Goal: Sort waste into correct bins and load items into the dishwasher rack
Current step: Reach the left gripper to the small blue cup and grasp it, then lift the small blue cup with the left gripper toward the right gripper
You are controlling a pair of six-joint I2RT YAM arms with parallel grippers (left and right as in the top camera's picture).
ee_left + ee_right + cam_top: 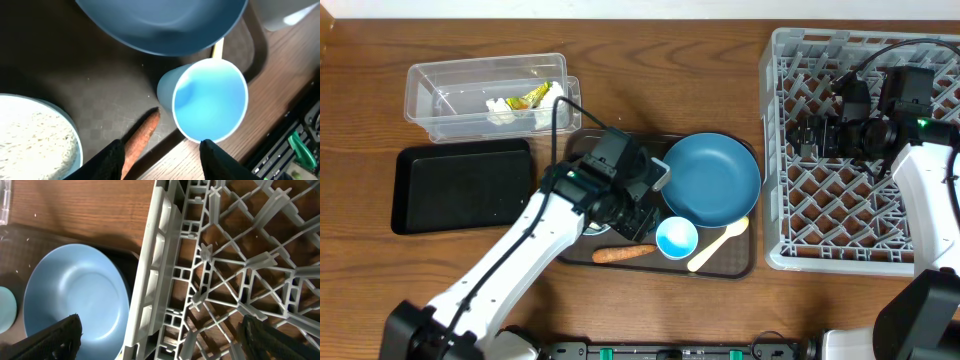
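Observation:
The light-blue cup (677,238) is standing with its opening up, away from the rack, so my left gripper should pick it up by the cup's rim (660,232) and hold out the cup's base to my right gripper.
The dark-blue plate (712,178) lies on the brown serving tray (740,268), with a small light-blue cup (676,239), the orange carrot (623,254) and the cream spoon (718,246) in front of it. My left gripper (638,215) hovers open over the tray. In the left wrist view its left finger is beside the carrot, and its right finger is near the rim of the empty blue cup (210,100). A bowl holding rice (30,142) is at the left. My right gripper (802,135) is open and empty over the grey rack (775,150). The pink-and-white cup is not visible.
The clear tub (430,85) at the back left holds white tissue (500,108) and a yellow-green wrapper (530,97). The black tray (465,185) lies in front of it. The right wrist view shows the rack's left wall (155,280) and the plate (75,295).

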